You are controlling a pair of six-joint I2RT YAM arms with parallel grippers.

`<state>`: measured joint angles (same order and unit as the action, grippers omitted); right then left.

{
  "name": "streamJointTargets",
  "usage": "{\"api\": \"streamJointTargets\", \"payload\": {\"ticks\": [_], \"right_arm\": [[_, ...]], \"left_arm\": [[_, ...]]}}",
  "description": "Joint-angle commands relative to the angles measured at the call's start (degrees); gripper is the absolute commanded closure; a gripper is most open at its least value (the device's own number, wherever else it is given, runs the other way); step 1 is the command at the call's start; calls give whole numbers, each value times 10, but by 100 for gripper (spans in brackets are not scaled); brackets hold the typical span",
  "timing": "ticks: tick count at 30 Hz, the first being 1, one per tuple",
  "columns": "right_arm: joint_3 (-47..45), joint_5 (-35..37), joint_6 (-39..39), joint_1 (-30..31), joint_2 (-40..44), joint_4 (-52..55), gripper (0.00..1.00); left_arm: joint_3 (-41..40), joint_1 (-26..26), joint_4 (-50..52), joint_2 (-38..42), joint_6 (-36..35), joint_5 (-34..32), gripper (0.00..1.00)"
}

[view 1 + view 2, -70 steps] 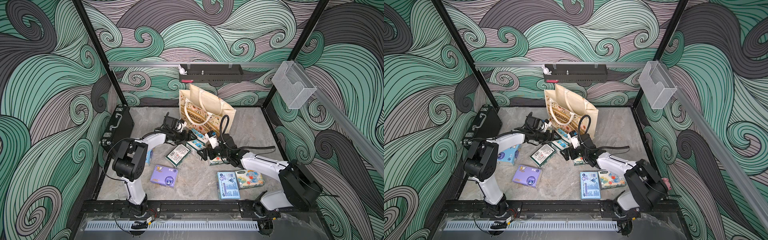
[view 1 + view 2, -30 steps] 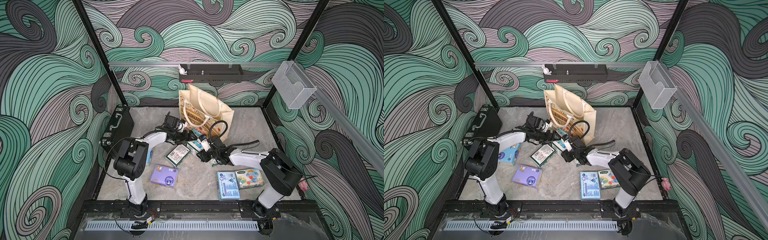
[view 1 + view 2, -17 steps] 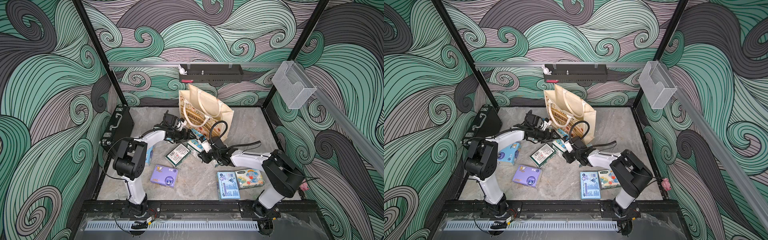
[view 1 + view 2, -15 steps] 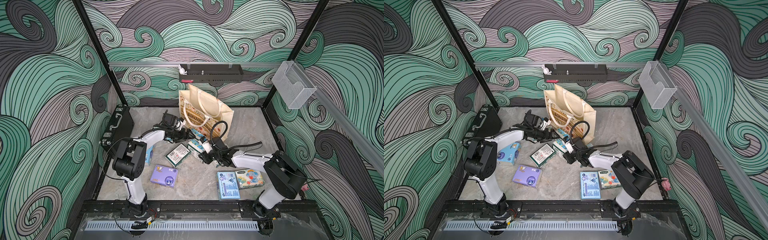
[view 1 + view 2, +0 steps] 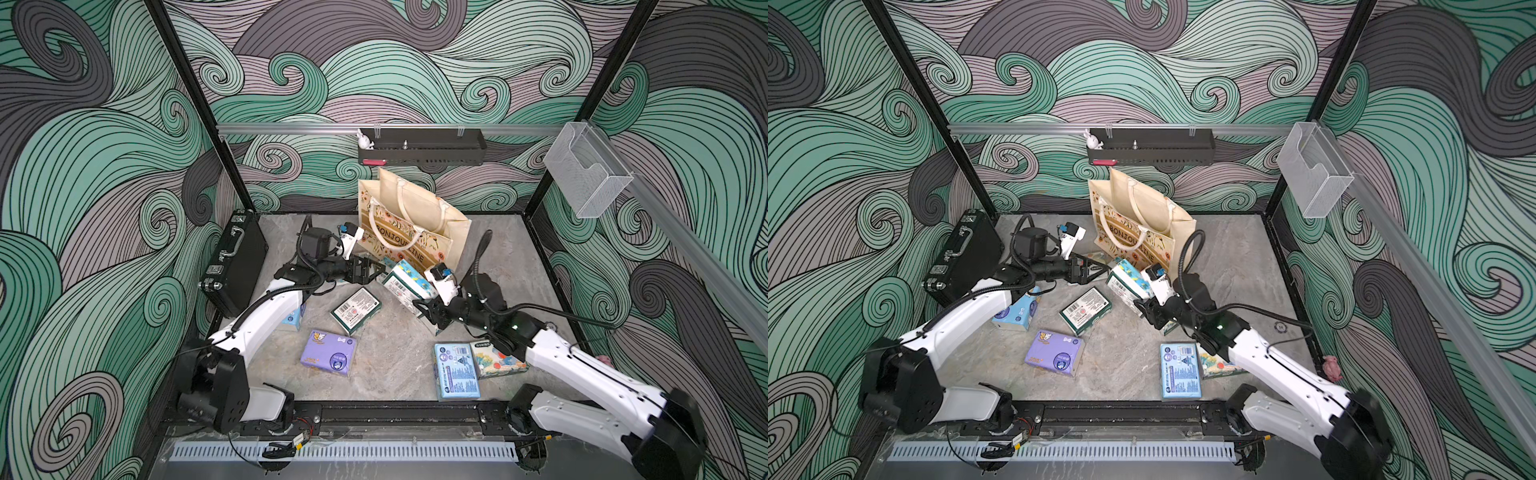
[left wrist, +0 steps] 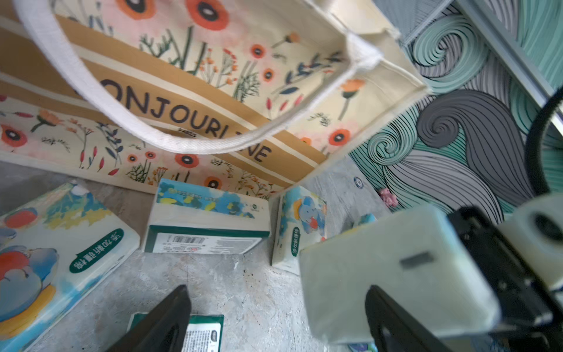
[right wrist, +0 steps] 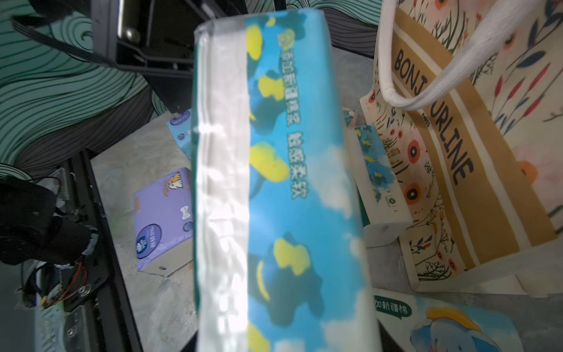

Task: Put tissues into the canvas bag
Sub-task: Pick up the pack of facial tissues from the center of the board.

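The floral tissue pack (image 5: 411, 286) slants from my right gripper toward the bottom of the bag. My left gripper should hold its loose end (image 5: 394, 275) while my right gripper takes hold of it again.
The canvas bag (image 5: 419, 226) (image 5: 1144, 222) stands upright at the back, handles up. My right gripper (image 5: 426, 309) (image 5: 1148, 309) is shut on a white-blue floral tissue pack (image 5: 405, 282) (image 7: 283, 183), which tilts toward the bag's foot. My left gripper (image 5: 372, 270) (image 6: 275, 292) is open just left of that pack, raised in front of the bag (image 6: 213, 76), nothing between its fingers. Loose tissues lie on the floor: a purple pack (image 5: 328, 353), a dark green pack (image 5: 356, 305), a light blue pack (image 5: 456, 376) and a cartoon pack (image 5: 496, 359).
A black briefcase (image 5: 235, 266) leans at the left wall. Another floral pack (image 6: 207, 219) stands against the bag's base between two cartoon elephant packs (image 6: 30, 259). A blue pack (image 5: 1017, 313) lies under my left arm. A black shelf (image 5: 422, 149) hangs on the back wall.
My right gripper closed on the floral pack and tipped it up, while the right arm's elbow swung out to the right. The left gripper has risen too.
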<state>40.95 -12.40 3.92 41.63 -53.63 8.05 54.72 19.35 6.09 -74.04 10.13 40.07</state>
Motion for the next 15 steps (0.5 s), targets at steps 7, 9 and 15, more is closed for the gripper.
{"api": "streamJointTargets", "payload": {"ticks": [7,9,15], "right_arm": [[4,-103,-25,4,152,185,52],[-1,-110,-28,4,159,193,52],[-9,-152,-18,7,177,183,53]], "left_arm": [[-74,53,-119,142,-200,153,9],[-75,80,-100,146,-232,165,9],[-70,137,-39,141,-305,188,10]]}}
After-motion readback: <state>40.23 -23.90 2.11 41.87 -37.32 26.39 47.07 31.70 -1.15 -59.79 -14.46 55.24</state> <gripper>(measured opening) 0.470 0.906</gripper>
